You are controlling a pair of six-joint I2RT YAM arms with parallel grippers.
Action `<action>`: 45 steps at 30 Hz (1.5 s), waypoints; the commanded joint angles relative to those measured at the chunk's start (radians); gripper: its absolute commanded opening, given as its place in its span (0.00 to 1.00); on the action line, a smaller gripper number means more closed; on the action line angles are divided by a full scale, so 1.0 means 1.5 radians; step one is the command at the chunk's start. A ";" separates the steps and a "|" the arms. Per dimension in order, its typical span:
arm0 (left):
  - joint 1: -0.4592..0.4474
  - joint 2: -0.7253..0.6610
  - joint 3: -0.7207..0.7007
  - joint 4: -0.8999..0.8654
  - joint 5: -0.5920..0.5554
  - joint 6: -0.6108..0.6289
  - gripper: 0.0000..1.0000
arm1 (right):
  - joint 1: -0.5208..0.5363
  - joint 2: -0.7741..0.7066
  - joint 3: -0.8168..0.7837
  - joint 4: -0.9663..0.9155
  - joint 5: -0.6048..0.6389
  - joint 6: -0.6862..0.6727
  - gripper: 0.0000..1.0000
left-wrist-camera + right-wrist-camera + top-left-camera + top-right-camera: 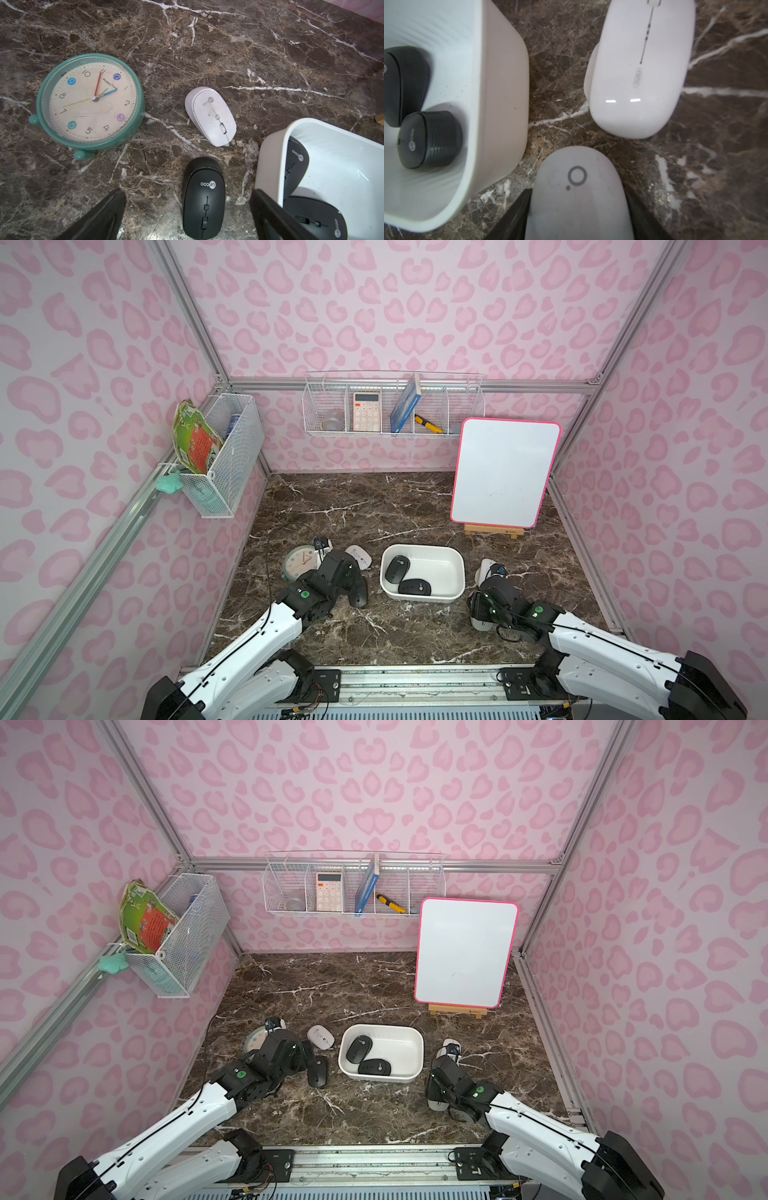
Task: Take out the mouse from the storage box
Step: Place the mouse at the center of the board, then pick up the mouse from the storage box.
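The mice are at the storage box's end (404,579) away from my right gripper. So next my left gripper reaches in and picks out the slanted black mouse (397,568).
The white storage box (440,568) (399,1048) sits on the marble top with two black mice (397,567) (414,587) inside. Left of it, my left gripper (188,193) stands open, its fingers well apart on either side of a black mouse (203,199) (317,1071) lying on the table. Right of the box (500,93), my right gripper (577,192) is shut on a matte white mouse (579,207) with a ring mark. It is low by the tabletop; whether it rests there I cannot tell. Both boxed mice (406,83) (431,139) show in the right wrist view.
A white mouse (211,116) and a teal clock (91,101) lie beyond the left gripper. A glossy white mouse (637,72) lies beyond the right one. A pink-edged whiteboard (505,472) stands at the back right. Wire baskets (392,406) (220,456) hang on the walls.
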 commanded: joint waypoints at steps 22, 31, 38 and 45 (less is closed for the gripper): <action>-0.005 0.150 0.176 -0.061 0.198 0.042 0.94 | -0.069 -0.082 0.024 0.018 -0.059 -0.073 0.80; -0.083 0.324 0.331 -0.143 0.212 0.078 0.88 | -0.188 -0.085 0.021 0.054 -0.188 -0.134 0.79; -0.119 0.437 0.409 -0.168 0.228 0.070 0.78 | -0.234 -0.058 0.024 0.080 -0.193 -0.167 0.79; -0.137 0.520 0.458 -0.178 0.225 0.067 0.66 | -0.244 -0.050 0.019 0.113 -0.127 -0.202 0.76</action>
